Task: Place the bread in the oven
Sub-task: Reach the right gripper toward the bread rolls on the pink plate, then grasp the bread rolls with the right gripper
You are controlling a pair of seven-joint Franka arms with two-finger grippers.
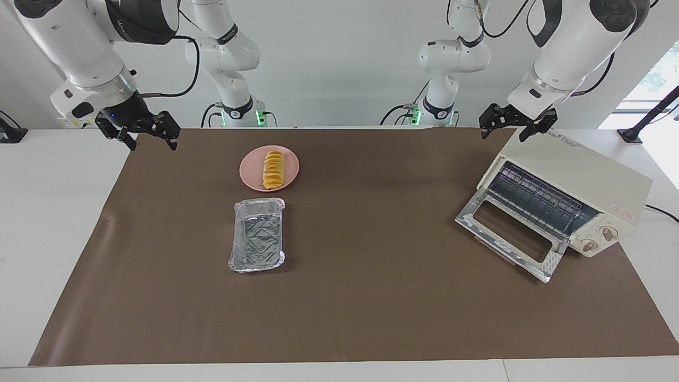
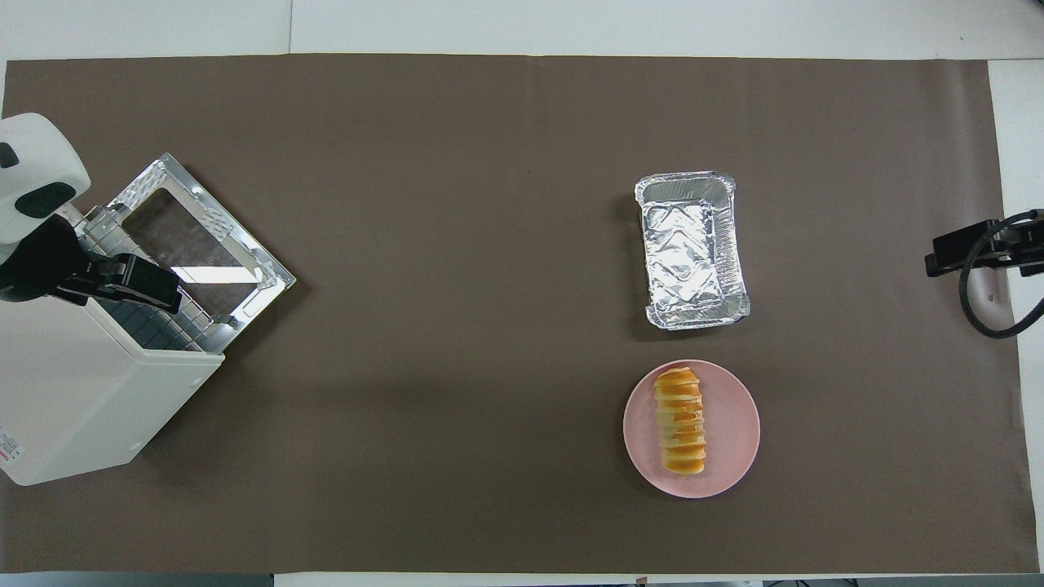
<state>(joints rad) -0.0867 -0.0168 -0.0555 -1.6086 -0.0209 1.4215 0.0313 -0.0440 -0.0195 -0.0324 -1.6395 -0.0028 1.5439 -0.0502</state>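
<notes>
The ridges [image 2: 683, 434] join in one thick, straight loaf. The bread [image 2: 680, 421] will stay in one piece and straight when I lift it off the pink plate.
The golden ridged bread [image 1: 273, 170] lies on a round pink plate [image 1: 251, 175] toward the right arm's end of the table; it also shows in the overhead view [image 2: 681, 420]. The cream-white oven [image 1: 589, 178] stands at the left arm's end, its glass door [image 1: 509, 233] dropped open and the wire rack showing; it shows in the overhead view too [image 2: 81, 408]. My left gripper [image 1: 507, 129] hangs open and empty over the oven's top edge [image 2: 155, 285]. My right gripper [image 1: 148, 139] [image 2: 950, 257] hangs open and empty over the mat's edge, apart from the plate.
A silver foil tray [image 1: 233, 249] sits empty on the brown mat [image 1: 371, 297], just farther from the robots than the plate [image 2: 734, 444]; it shows in the overhead view as well [image 2: 740, 277]. Black cables hang by both wrists.
</notes>
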